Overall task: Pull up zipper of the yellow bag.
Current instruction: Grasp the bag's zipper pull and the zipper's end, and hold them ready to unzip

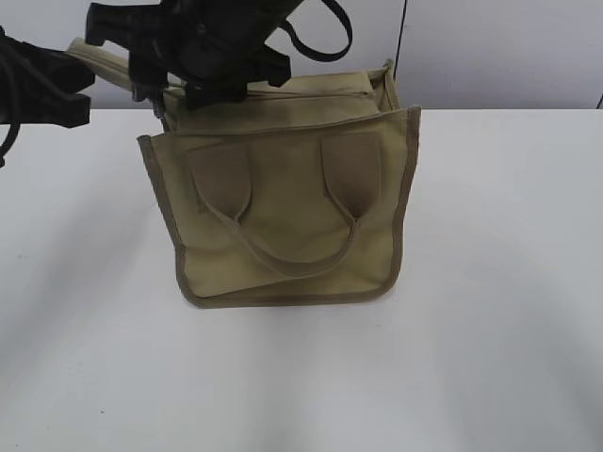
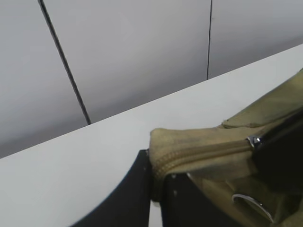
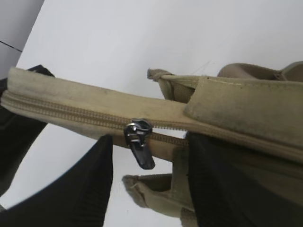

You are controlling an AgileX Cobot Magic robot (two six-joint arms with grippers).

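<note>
The zipper's teeth split [image 3: 169, 132] beyond the slider [image 3: 138, 126], so when I pull the pull tab, the slider will move across the top of the bag and close it.
The yellow bag [image 1: 292, 217] stands upright mid-table with one loop handle facing me. Its top zipper strip stretches out to the left. My left gripper [image 1: 58, 87] is shut on the end of that strip, and the left wrist view shows its jaws [image 2: 156, 187] pinching the fabric beside the zipper [image 2: 203, 153]. My right gripper [image 1: 219, 71] reaches across above the bag's top left. In the right wrist view its fingers [image 3: 147, 187] are open on either side of the dark metal pull tab [image 3: 140, 146], which hangs from the zipper [image 3: 71, 113] untouched. The slider [image 2: 254, 140] shows silver in the left wrist view.
The white table [image 1: 490, 282] spreads around the bag on all sides. A grey panelled wall [image 2: 142, 52] stands behind the table's far edge. A black strap or cable [image 1: 325, 38] loops above the bag near my right arm.
</note>
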